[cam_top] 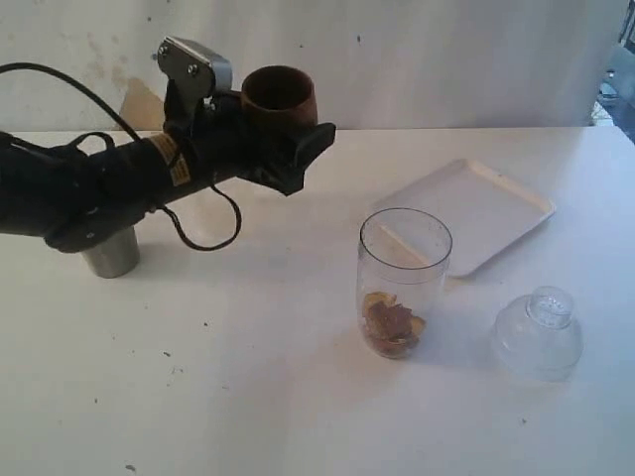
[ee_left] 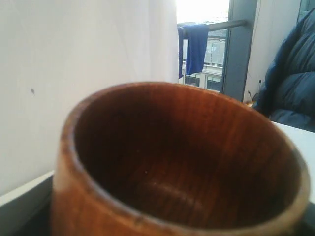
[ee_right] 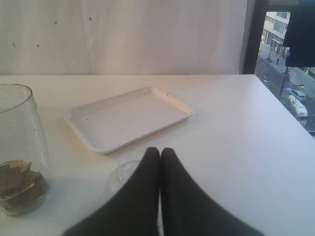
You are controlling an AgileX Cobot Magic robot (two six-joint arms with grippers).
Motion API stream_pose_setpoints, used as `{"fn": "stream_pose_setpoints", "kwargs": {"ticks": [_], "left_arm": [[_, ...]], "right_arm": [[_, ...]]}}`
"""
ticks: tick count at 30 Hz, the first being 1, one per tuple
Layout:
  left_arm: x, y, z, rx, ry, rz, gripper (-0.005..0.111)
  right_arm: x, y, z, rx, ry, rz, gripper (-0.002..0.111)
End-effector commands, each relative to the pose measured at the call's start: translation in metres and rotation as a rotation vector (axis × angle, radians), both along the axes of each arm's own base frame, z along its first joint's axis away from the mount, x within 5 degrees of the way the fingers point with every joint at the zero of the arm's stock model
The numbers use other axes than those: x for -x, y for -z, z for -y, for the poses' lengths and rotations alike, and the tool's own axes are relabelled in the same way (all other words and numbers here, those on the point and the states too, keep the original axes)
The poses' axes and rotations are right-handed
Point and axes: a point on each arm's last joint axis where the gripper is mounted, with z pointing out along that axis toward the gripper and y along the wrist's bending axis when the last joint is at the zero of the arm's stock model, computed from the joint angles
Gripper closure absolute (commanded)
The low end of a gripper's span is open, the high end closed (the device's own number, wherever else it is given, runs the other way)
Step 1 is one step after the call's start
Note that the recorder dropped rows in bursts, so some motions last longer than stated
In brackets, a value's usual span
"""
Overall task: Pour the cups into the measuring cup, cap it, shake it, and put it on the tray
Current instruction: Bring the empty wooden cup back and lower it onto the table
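Note:
The left gripper should go on lowering the brown wooden cup (cam_top: 279, 93), which is upright and empty above open tabletop (cam_top: 303, 256), until the cup's base touches down, before it lets go.
My left gripper (cam_top: 288, 139) is shut on the brown wooden cup (cam_top: 280, 94), held upright in the air over the back left of the table. The cup (ee_left: 177, 162) fills the left wrist view and its inside looks empty. The clear jar (cam_top: 404, 283) stands uncapped mid-table with brown pieces at its bottom; it also shows in the right wrist view (ee_right: 19, 147). The steel tumbler (cam_top: 111, 253) stands at the left, partly hidden by my left arm. The white tray (cam_top: 481, 208) lies behind the jar. My right gripper (ee_right: 160, 152) is shut and empty.
A clear domed lid (cam_top: 538, 332) lies on the table right of the jar, and in the right wrist view the lid (ee_right: 125, 169) is partly hidden by the fingers. The table's back edge is near the tray (ee_right: 129, 118).

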Motion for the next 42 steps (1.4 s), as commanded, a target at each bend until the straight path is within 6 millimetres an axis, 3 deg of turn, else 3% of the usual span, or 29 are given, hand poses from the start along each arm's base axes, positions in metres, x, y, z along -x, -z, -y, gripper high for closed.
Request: {"fn": "stream_pose_setpoints", "kwargs": {"ticks": [1,9,15,18,25,31,35,42], "left_arm": [[0.009,0.006,-0.007,0.012,0.005,-0.002,0.107],[0.005,0.048,-0.012,0.046,-0.075,-0.083,0.107],[0.002,0.074,-0.007,0.097,-0.038,-0.028,0.107],[-0.006,0.099,-0.004,0.068,-0.055,-0.059,0.107],[-0.033,0.137,0.009,0.059,-0.058,-0.077,0.107],[-0.044,0.16,0.016,0.043,-0.039,-0.118,0.107],[-0.043,0.164,0.021,0.016,0.021,-0.136,0.095],[-0.042,0.169,0.022,-0.034,0.035,-0.167,0.061]], "right_arm": [[0.0,0.001,0.0,-0.003,-0.001,0.003,0.108],[0.0,0.001,0.0,-0.003,-0.001,0.003,0.108],[0.0,0.001,0.0,-0.003,-0.001,0.003,0.108],[0.0,0.001,0.0,-0.003,-0.001,0.003,0.108],[0.0,0.001,0.0,-0.003,-0.001,0.003,0.108],[0.0,0.001,0.0,-0.003,-0.001,0.003,0.108],[0.0,0.001,0.0,-0.003,-0.001,0.003,0.108],[0.0,0.001,0.0,-0.003,-0.001,0.003,0.108]]}}
